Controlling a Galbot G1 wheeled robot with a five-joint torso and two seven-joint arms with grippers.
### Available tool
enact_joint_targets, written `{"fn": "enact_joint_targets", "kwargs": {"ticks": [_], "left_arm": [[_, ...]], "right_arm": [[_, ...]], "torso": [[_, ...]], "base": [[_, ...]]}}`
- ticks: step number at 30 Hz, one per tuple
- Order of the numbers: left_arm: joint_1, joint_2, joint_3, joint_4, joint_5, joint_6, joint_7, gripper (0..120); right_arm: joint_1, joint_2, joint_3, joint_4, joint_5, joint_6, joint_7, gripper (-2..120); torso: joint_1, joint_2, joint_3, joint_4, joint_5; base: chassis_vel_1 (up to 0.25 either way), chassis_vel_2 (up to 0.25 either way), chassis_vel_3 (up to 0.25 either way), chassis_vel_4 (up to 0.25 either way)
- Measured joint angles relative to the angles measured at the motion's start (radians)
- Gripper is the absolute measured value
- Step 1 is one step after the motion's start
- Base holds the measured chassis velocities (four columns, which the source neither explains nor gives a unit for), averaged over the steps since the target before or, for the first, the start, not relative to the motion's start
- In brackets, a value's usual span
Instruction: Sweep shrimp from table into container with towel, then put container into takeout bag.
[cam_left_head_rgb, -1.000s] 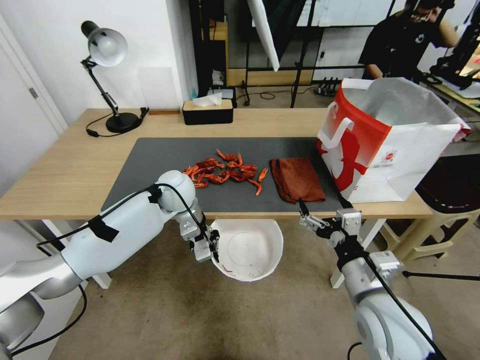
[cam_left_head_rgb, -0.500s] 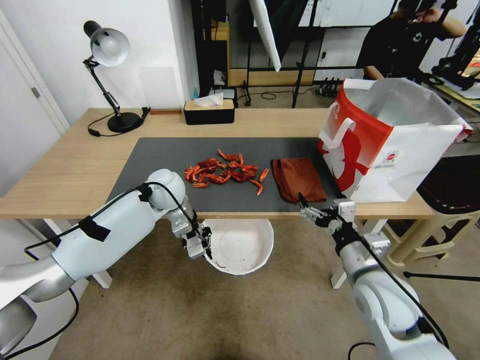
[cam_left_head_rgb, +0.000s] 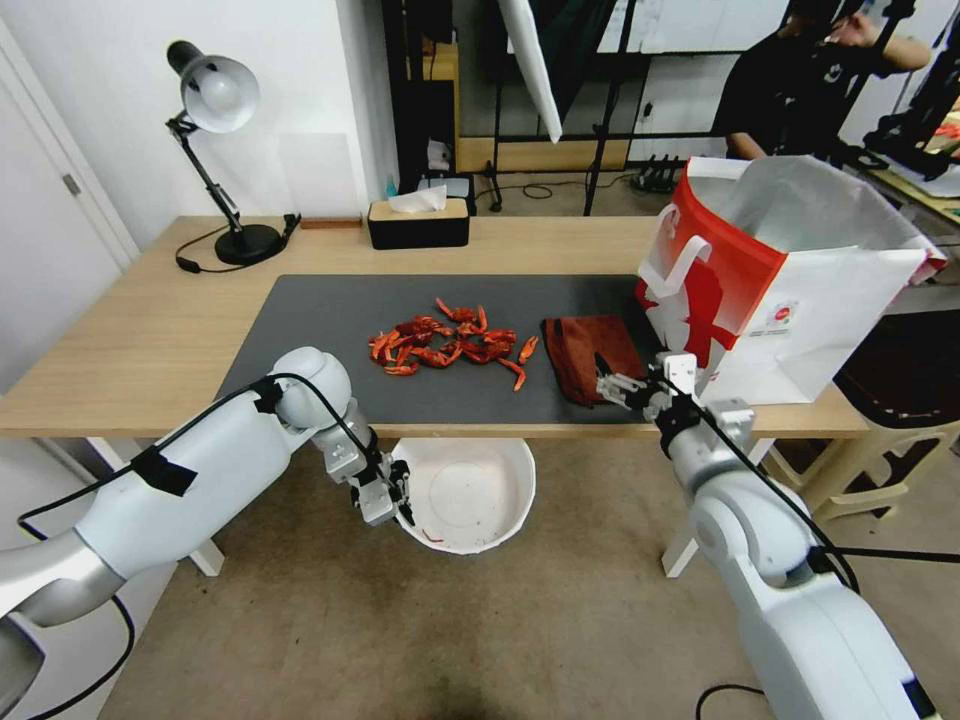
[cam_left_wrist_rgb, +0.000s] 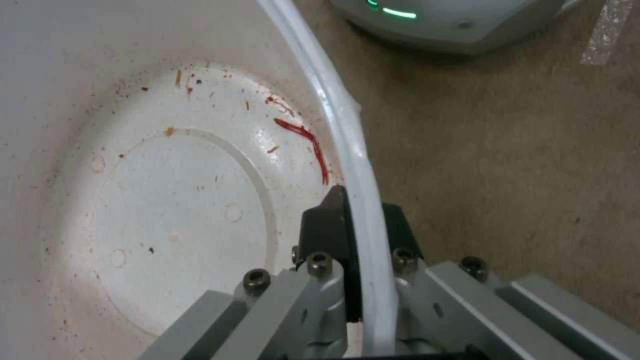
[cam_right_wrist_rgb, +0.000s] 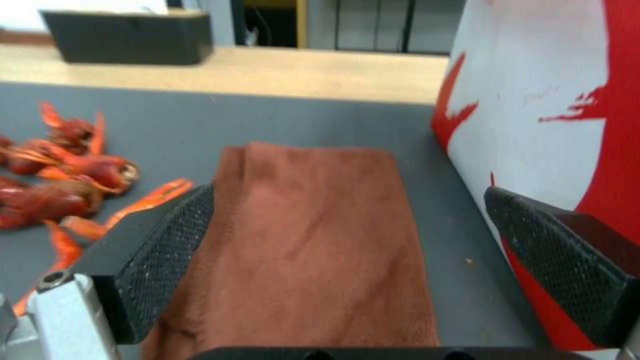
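The towel (cam_left_head_rgb: 595, 358) has its folded layers lying wide between my right gripper's fingers. It should keep a pinched neck and a puffed far end when I sweep.
The crayfish (cam_left_head_rgb: 445, 342) lie in a red-orange pile on the dark mat of the table (cam_left_head_rgb: 130, 330). Right of them is the folded rust-red towel (cam_left_head_rgb: 590, 355) (cam_right_wrist_rgb: 313, 235). My right gripper (cam_left_head_rgb: 620, 385) (cam_right_wrist_rgb: 350, 200) is open at the towel's near edge, one pad on each side of it. The red and white takeout bag (cam_left_head_rgb: 800, 300) (cam_right_wrist_rgb: 533, 100) stands upright just right of the towel. Below the table's front edge, the white container (cam_left_head_rgb: 470, 495) (cam_left_wrist_rgb: 167, 210) hangs over the floor. My left gripper (cam_left_head_rgb: 392, 495) (cam_left_wrist_rgb: 353, 220) is shut on its rim. Only a thin red strand and small scraps lie inside it.
A desk lamp (cam_left_head_rgb: 215, 95) and a black tissue box (cam_left_head_rgb: 417, 222) stand at the back of the table. A dark-topped stool (cam_left_head_rgb: 900, 390) is to the right, beyond the bag. Carpeted floor lies under the container.
My right gripper has dropped slightly and moved forward to the towel's near edge. My left arm has carried the container slightly to the left.
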Motion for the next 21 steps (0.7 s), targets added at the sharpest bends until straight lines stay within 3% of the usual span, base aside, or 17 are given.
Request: {"fn": "enact_joint_targets", "kwargs": {"ticks": [5,8,21], "left_arm": [[-0.006,-0.011,0.0,0.019,0.0,-0.008,-0.006,0],[-0.012,-0.017,0.0,0.034,0.001,-0.012,-0.018,0],[-0.027,-0.025,0.004,0.059,0.001,-0.022,-0.021,0]], "right_arm": [[0.063,0.002,-0.045,-0.044,0.02,-0.091,0.095,100],[0.114,-0.003,-0.075,-0.086,0.106,-0.15,0.153,100],[0.203,-0.005,-0.118,-0.17,0.175,-0.203,0.17,100]], "torso": [[0.0,0.0,0.0,-0.0001,0.0],[0.0,0.0,0.0,0.0,0.0],[0.0,0.0,0.0,0.0,0.0]], "base": [[0.0,0.0,0.0,0.0],[0.0,0.0,0.0,0.0],[0.0,0.0,0.0,0.0]]}}
